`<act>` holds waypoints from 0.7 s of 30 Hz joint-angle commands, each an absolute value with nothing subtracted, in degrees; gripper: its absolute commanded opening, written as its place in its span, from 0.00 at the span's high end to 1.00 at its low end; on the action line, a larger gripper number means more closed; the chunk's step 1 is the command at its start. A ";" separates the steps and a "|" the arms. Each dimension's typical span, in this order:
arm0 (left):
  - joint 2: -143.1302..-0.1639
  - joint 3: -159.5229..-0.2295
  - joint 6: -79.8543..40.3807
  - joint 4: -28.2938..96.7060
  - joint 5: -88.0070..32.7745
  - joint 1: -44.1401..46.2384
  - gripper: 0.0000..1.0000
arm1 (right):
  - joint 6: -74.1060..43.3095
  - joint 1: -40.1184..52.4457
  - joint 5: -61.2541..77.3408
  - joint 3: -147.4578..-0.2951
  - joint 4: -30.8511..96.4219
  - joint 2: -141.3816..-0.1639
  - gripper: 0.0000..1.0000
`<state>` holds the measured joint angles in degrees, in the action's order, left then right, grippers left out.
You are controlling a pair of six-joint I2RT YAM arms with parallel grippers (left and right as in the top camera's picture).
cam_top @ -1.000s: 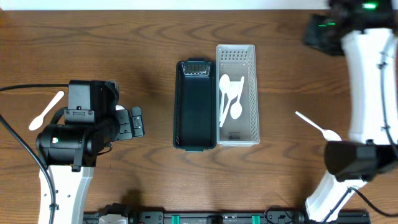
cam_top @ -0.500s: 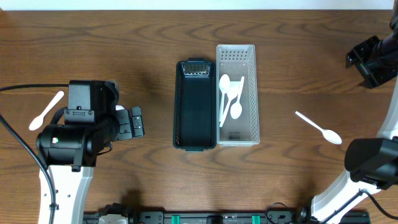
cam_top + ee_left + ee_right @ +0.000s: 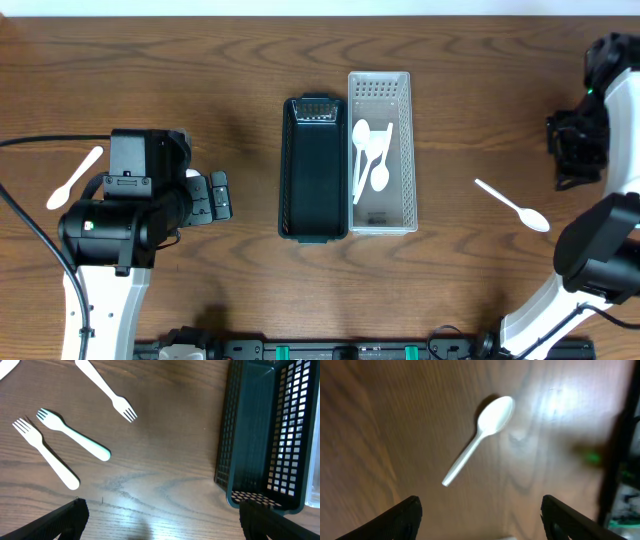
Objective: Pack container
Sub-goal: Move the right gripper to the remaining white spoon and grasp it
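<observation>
The white spoon point(image 3: 516, 207) lies free with its handle pointing into the right gripper's open fingers, so the robot should keep lowering that gripper until its fingers straddle the thin handle point(image 3: 497, 194), and then close them.
A dark teal basket point(image 3: 315, 170) and a white basket point(image 3: 381, 150) stand side by side mid-table. The white one holds several white spoons point(image 3: 372, 155). One white spoon point(image 3: 75, 178) lies far left and another point(image 3: 512, 205) lies right; the right one also shows in the right wrist view point(image 3: 480, 437). Three white forks point(image 3: 72, 435) lie on the wood in the left wrist view, left of the dark basket point(image 3: 265, 435). My left gripper point(image 3: 215, 195) point(image 3: 162, 525) is open and empty. My right gripper point(image 3: 572, 160) point(image 3: 480, 520) is open and empty, above the right spoon.
The left arm's body point(image 3: 120, 220) covers the forks in the overhead view. The right arm's base point(image 3: 440, 348) stands at the front right. A dark rail point(image 3: 350, 350) runs along the front edge.
The right arm has swung from the back right corner forward to just above the right spoon. The left arm, baskets and cutlery have not moved.
</observation>
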<state>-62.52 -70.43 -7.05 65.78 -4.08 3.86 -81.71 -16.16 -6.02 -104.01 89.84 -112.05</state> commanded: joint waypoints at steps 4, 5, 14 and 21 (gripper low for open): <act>-62.48 -71.22 -6.09 65.93 -3.36 3.95 0.02 | -82.28 -14.09 -5.69 -94.52 79.99 -112.07 0.20; -62.48 -71.22 -6.09 65.93 -3.38 3.95 0.02 | -82.21 -13.87 -5.54 -93.17 78.41 -112.07 0.20; -62.48 -71.22 -6.11 65.91 -3.36 3.95 0.02 | -82.21 -13.04 -5.54 -82.87 67.22 -112.07 0.19; -62.48 -71.22 -6.11 65.93 -3.36 3.95 0.02 | -82.21 -12.99 -3.79 -74.76 58.48 -112.07 0.19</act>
<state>-62.52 -70.43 -7.03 65.76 -4.08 3.86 -82.06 -13.52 -4.21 -77.01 59.72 -112.09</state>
